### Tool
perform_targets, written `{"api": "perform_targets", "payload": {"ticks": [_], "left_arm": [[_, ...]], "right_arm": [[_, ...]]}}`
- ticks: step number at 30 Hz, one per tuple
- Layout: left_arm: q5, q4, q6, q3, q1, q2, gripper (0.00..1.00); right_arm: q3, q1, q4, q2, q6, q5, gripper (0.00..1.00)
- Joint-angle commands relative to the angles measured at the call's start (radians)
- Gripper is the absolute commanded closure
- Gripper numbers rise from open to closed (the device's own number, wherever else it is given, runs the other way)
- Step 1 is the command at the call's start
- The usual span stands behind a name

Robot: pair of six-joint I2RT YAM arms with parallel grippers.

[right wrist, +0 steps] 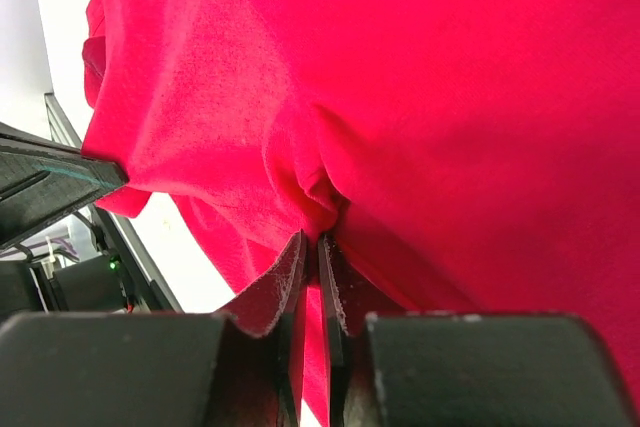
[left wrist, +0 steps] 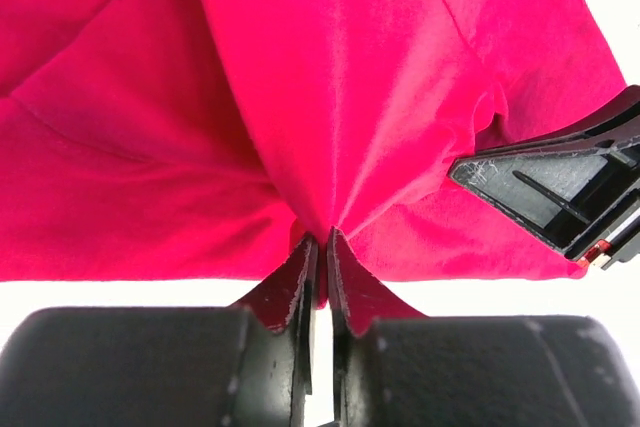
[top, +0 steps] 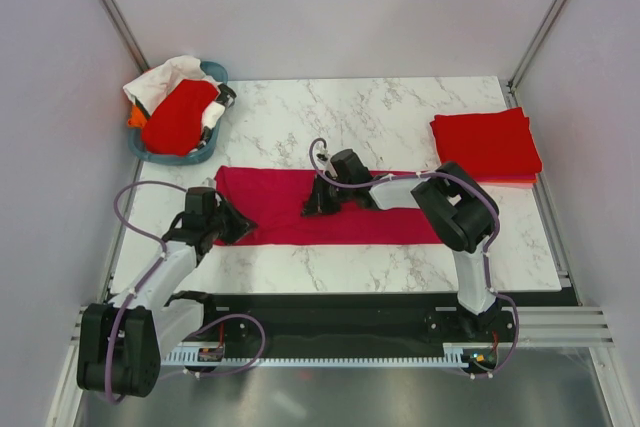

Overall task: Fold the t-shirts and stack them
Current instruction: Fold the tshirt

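Observation:
The crimson-pink t-shirt is lying crosswise and is pinched at its near edge (left wrist: 322, 219). My left gripper should grab its far edge (top: 238, 173) by the basket and help turn the t-shirt lengthwise.
A crimson-pink t-shirt (top: 300, 209) lies as a long folded strip across the middle of the marble table (top: 400, 112). My left gripper (top: 237, 224) is shut on its left end, cloth pinched between the fingers (left wrist: 322, 247). My right gripper (top: 312, 207) is shut on the cloth near the strip's middle (right wrist: 318, 237). Folded bright red t-shirts (top: 485, 144) are stacked at the right rear. Another red t-shirt (top: 178, 117) lies in the teal basket (top: 212, 74).
The basket at the left rear also holds white and orange cloth (top: 160, 77). Metal frame posts stand at the rear corners. The right arm (top: 455, 209) reaches leftward over the shirt's right part.

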Motion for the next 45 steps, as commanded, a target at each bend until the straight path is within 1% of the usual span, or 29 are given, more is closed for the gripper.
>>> {"api": "perform_targets", "payload": {"ticks": [1,3,7,8,12,15,16,20,21,23,24,30,32,36,42,45], "left_arm": [[0.028,-0.017,-0.004,0.039,-0.002,0.02,0.9],[0.024,-0.013,-0.004,0.037,-0.002,0.023,0.9],[0.04,-0.004,0.011,0.037,-0.002,0.029,0.67],[0.041,-0.002,0.011,0.037,-0.002,0.027,0.66],[0.049,-0.002,0.019,0.034,-0.002,0.027,0.65],[0.046,-0.004,0.025,0.026,-0.002,0.029,0.72],[0.043,-0.002,0.026,0.026,-0.002,0.027,0.8],[0.037,-0.002,0.031,0.02,-0.002,0.029,0.88],[0.04,-0.001,0.032,0.02,-0.002,0.03,0.92],[0.037,0.001,0.037,0.02,-0.002,0.029,0.93],[0.038,-0.002,0.039,0.022,-0.002,0.032,0.98],[0.055,-0.033,0.031,0.037,0.002,0.05,0.98],[0.087,-0.048,0.032,0.055,0.014,0.079,0.98],[0.162,-0.053,0.028,0.066,0.043,0.109,0.98],[0.193,-0.071,0.019,0.079,0.078,0.075,0.98],[0.231,-0.091,0.023,0.088,0.106,0.078,0.98]], "right_arm": [[0.012,-0.008,0.007,0.006,0.007,-0.02,0.85],[0.012,-0.008,0.005,0.006,0.009,-0.023,0.85],[0.013,-0.011,0.005,0.009,0.009,-0.028,0.85],[0.013,-0.01,0.005,0.009,0.01,-0.028,0.85],[0.015,-0.01,0.007,0.011,0.01,-0.029,0.85],[0.013,-0.011,0.005,0.011,0.012,-0.031,0.85],[0.013,-0.011,0.005,0.012,0.012,-0.031,0.85],[0.015,-0.013,0.007,0.017,0.012,-0.032,0.85],[0.015,-0.014,0.007,0.017,0.013,-0.034,0.85],[0.015,-0.013,0.007,0.018,0.015,-0.034,0.85],[0.016,-0.014,0.007,0.02,0.015,-0.034,0.85],[0.022,-0.02,-0.014,0.026,0.025,-0.042,0.86],[0.05,-0.025,-0.08,0.032,0.029,-0.058,0.86],[0.093,-0.034,-0.139,0.058,0.042,-0.117,0.86],[0.091,-0.039,-0.146,0.044,0.048,-0.13,0.86],[0.097,-0.045,-0.174,0.038,0.042,-0.143,0.85]]}}
